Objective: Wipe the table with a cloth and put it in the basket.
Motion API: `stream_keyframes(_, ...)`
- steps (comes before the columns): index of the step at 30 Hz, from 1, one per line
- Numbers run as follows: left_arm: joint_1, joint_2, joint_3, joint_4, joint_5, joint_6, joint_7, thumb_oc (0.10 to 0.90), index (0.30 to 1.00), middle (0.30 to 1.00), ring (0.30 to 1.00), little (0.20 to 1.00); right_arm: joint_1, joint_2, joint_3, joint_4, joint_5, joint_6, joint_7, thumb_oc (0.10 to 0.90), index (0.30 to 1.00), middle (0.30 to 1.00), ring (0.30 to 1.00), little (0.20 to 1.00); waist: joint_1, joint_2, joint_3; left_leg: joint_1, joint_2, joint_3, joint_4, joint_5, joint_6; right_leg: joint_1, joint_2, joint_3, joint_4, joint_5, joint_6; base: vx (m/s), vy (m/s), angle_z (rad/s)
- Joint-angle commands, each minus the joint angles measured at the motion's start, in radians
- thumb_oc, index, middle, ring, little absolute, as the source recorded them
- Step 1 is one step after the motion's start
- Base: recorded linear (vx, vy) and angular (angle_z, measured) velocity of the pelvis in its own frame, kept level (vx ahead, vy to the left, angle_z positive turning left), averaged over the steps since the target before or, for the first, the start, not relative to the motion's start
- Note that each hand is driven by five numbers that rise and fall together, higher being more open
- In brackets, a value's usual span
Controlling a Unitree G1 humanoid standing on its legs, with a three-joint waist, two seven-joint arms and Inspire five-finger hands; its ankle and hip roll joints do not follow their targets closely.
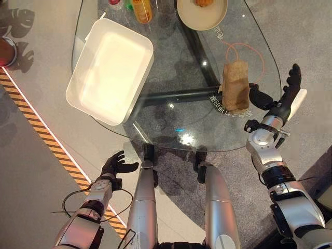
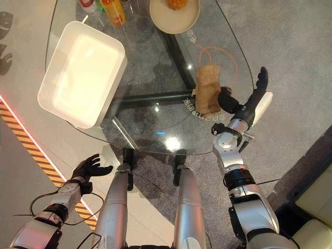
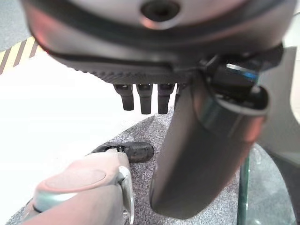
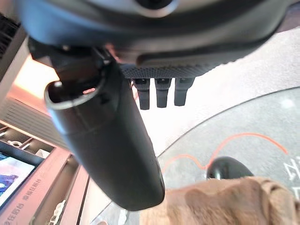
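My gripper will lift the brown cloth point(image 1: 236, 87) by its near end, and the cloth will stay rolled up, because curled ridges point(image 4: 266, 193) show along the thick, narrow bundle.
A folded brown cloth point(image 1: 236, 85) lies on the glass table point(image 1: 171, 78) near its right edge. My right hand point(image 1: 284, 98) is just right of the cloth at the table's rim. It is open, with fingers straight and pointing away and the thumb reaching toward the cloth's side. In the right wrist view the cloth point(image 4: 220, 201) sits close under the thumb point(image 4: 108, 140). The white rectangular basket point(image 1: 148, 52) stands empty on the table's left part. My left hand point(image 1: 115, 166) hangs low by the table's near left edge, open with relaxed fingers and holding nothing.
A plate with food point(image 1: 201, 13) and bottles point(image 1: 141, 9) stand at the table's far side. An orange loop point(image 1: 254, 52) is marked on the glass beyond the cloth. Yellow-black striped tape point(image 1: 46, 140) runs across the floor on the left.
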Motion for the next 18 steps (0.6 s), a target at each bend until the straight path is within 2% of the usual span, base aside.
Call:
stream_keyframes(1, 0.047, -0.004, 0.001, 0.003, -0.006, -0.011, 0.027, 0.8, 0.9, 0.9, 0.9, 0.9, -0.006, -0.053, 0.0, -0.073, -0.036, -0.034, 0.01, 0.8, 0.9, 0.9, 0.9, 0.9, -0.006, 0.017, -0.019, -0.002, -0.047, 0.092, 0.113, -0.098, 0.089, 0.052, 0.027, 0.004, -0.071, 0.041, -0.008, 0.0, 0.0, 0.0)
stream_keyframes(18, 0.022, -0.033, -0.026, 0.014, 0.012, -0.008, 0.04, 0.8, 0.9, 0.9, 0.9, 0.9, -0.1, -0.001, 0.094, 0.047, 0.036, 0.054, 0.076, 0.8, 0.9, 0.9, 0.9, 0.9, 0.013, 0.031, -0.019, -0.003, -0.056, 0.093, 0.108, -0.09, 0.087, 0.046, 0.023, -0.002, -0.07, 0.045, -0.016, 0.0, 0.0, 0.0)
